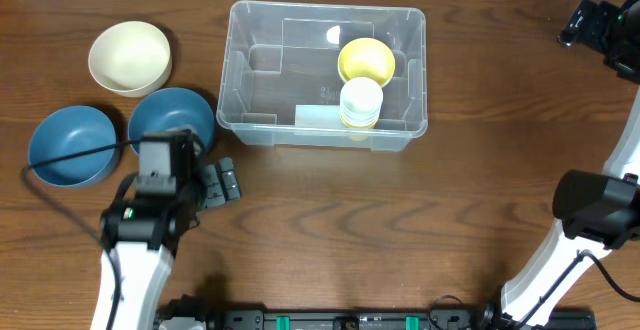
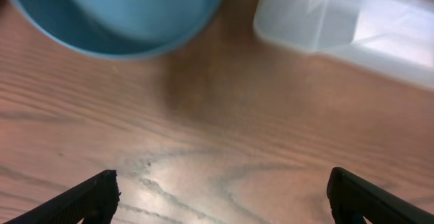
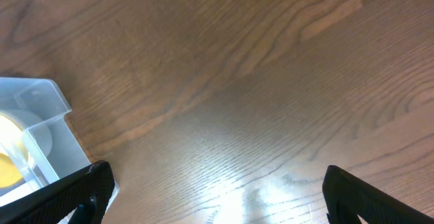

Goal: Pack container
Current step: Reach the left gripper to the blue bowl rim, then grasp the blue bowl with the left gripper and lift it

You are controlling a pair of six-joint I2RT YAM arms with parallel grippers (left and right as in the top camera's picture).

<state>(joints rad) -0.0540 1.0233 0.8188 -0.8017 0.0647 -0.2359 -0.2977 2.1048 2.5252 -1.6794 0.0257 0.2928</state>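
Open wood (image 1: pixel 258 187) to the right of the blue bowl is in line with my left gripper, so next I swing left and take hold of the bowl's rim (image 1: pixel 132 130) where it faces the second blue bowl.
The clear plastic container (image 1: pixel 240 100) stands at the back middle of the table. Inside it, a yellow bowl (image 1: pixel 366 60) and a pale upturned cup or small bowl (image 1: pixel 361 101) sit at the right. My left gripper (image 1: pixel 222 181) is open and empty, low over bare wood in front of the container's near-left corner (image 2: pixel 305 27), next to a blue bowl (image 1: pixel 172 115) that also shows in the left wrist view (image 2: pixel 115 13). My right gripper (image 1: pixel 575 30) is open and empty at the far right back. Its wrist view shows the container's corner (image 3: pixel 41 115) at the left.
A cream bowl (image 1: pixel 129 57) sits at the back left. A second blue bowl (image 1: pixel 70 146) lies left of the first one. The left half of the container holds nothing. Bare wood lies between the fingers of the left gripper (image 2: pixel 220 197) and the right gripper (image 3: pixel 217 197).
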